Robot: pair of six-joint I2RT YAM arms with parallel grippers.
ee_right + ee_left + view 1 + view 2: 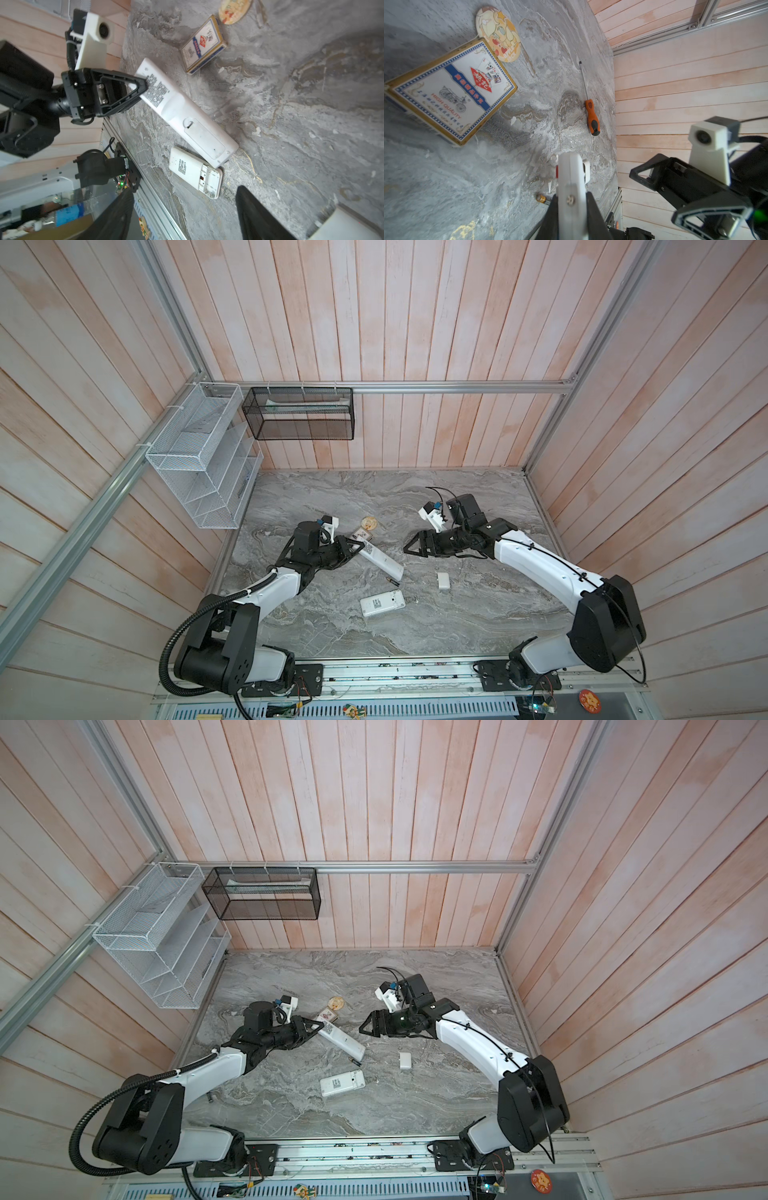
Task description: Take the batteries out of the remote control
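Observation:
I should hold the remote's lower end (396, 571) with my right gripper while my left gripper takes its upper end straight, because the long remote (379, 559) is slanted in my left gripper.
My left gripper (360, 548) is shut on the upper end of a long white remote control (381, 562), which it holds up above the marble table; its battery lid (204, 138) is closed. One of the batteries (392, 582), dark with a golden end, lies on the table just off the remote's lower end and also shows in the left wrist view (542, 198). A shorter white remote (382, 603) lies nearer the front, its compartment (208, 179) open and bare. My right gripper (408, 548) hovers open to the right, holding nothing.
A loose white battery cover (443, 580) lies right of the remotes. A playing-card box (452, 91) and a round cartoon disc (498, 33) sit behind the long remote. An orange-handled screwdriver (591, 116) lies near the right wall. Wire baskets (199, 456) hang at the back left.

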